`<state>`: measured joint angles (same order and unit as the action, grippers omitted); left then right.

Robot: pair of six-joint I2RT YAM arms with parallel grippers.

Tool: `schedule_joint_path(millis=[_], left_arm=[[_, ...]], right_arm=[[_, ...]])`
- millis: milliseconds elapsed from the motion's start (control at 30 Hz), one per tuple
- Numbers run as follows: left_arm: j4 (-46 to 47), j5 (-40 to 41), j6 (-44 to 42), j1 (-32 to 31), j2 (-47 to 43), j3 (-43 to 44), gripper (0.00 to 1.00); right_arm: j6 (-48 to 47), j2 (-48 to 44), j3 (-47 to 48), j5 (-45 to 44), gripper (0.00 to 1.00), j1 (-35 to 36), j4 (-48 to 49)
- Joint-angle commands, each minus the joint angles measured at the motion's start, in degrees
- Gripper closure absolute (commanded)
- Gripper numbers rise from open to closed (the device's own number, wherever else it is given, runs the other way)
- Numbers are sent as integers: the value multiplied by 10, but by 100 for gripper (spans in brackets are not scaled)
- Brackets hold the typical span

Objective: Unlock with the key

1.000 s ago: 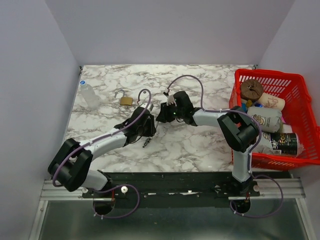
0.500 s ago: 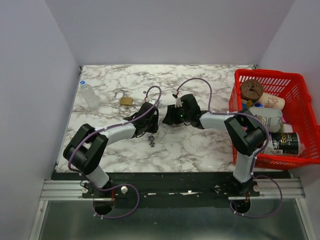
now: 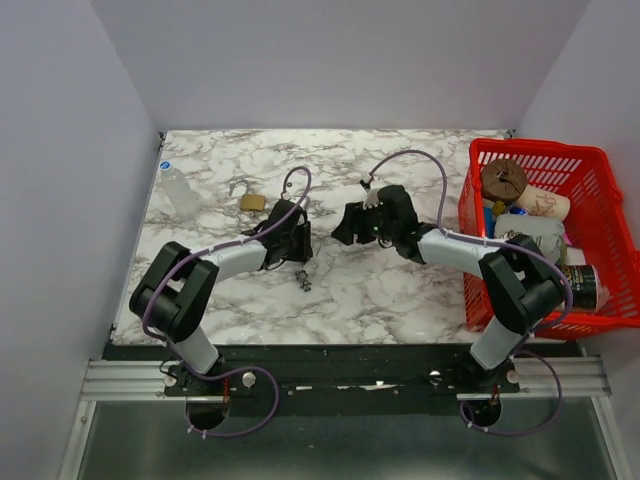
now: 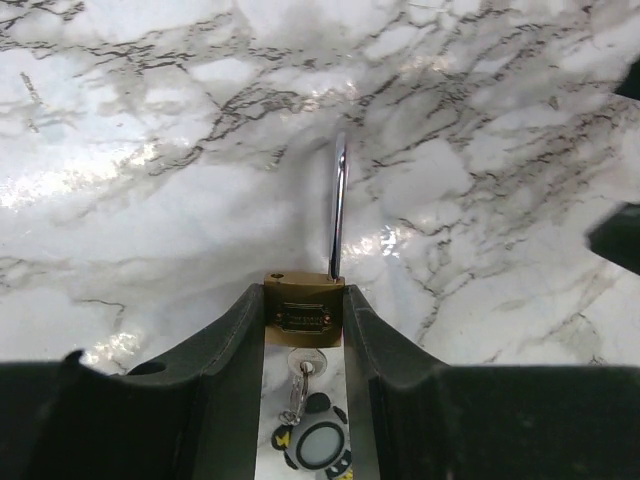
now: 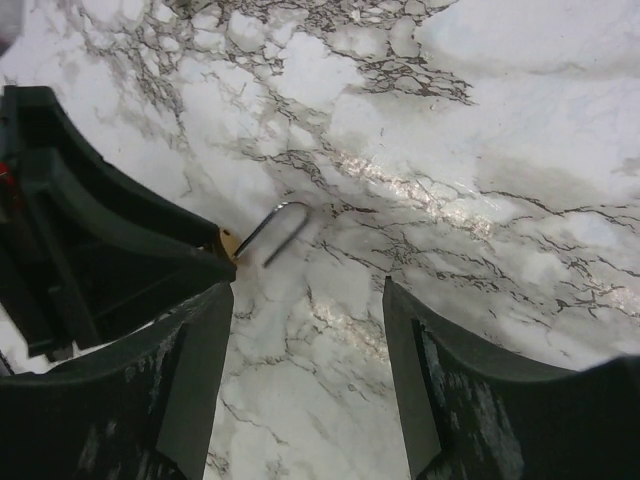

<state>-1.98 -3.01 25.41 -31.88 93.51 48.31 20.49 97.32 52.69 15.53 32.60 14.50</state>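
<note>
The shackle leg is out of the small padlock's hole (image 4: 275, 277). My left gripper should keep going toward the open marble (image 3: 274, 192) beside the other padlock and let go there.
My left gripper (image 4: 303, 292) is shut on the sides of a small brass padlock (image 4: 303, 312), held above the marble table. A silver key (image 4: 307, 365) sits in the keyhole, and a round black and yellow charm (image 4: 318, 445) dangles from it on a ring. The steel shackle (image 4: 338, 205) stands edge-on, one leg out of the body and its hole showing. From above, the left gripper (image 3: 292, 232) is at table centre with the charm (image 3: 303, 281) hanging below. My right gripper (image 3: 343, 226) faces it from the right, open and empty (image 5: 306, 290), apart from the shackle (image 5: 275, 225).
Another brass padlock (image 3: 252, 202) lies on the table at the back left, beside a clear bottle (image 3: 180, 190). A red basket (image 3: 540, 147) holding cans and packets stands at the right edge. White walls close in the back and sides.
The right gripper has opened and drawn back to the right, away from the padlock. The left gripper has shifted slightly toward the back with the padlock and key still in it.
</note>
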Motion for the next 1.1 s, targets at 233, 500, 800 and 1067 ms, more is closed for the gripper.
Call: schedule_joint_path(millis=[233, 500, 800, 1067], left_arm=[[-2, -8, -1, 40, 47, 10, 100], [-53, 170, -54, 40, 52, 57, 100], [-128, 189, -93, 55, 147, 193, 100], [-188, 179, -104, 88, 222, 301, 100]], right_arm=[[-6, -49, -34, -21, 30, -2, 6], [-4, -59, -41, -16, 30, -1, 6], [-4, -94, -61, -16, 30, -2, 4], [-12, -150, -86, -23, 29, -2, -5]])
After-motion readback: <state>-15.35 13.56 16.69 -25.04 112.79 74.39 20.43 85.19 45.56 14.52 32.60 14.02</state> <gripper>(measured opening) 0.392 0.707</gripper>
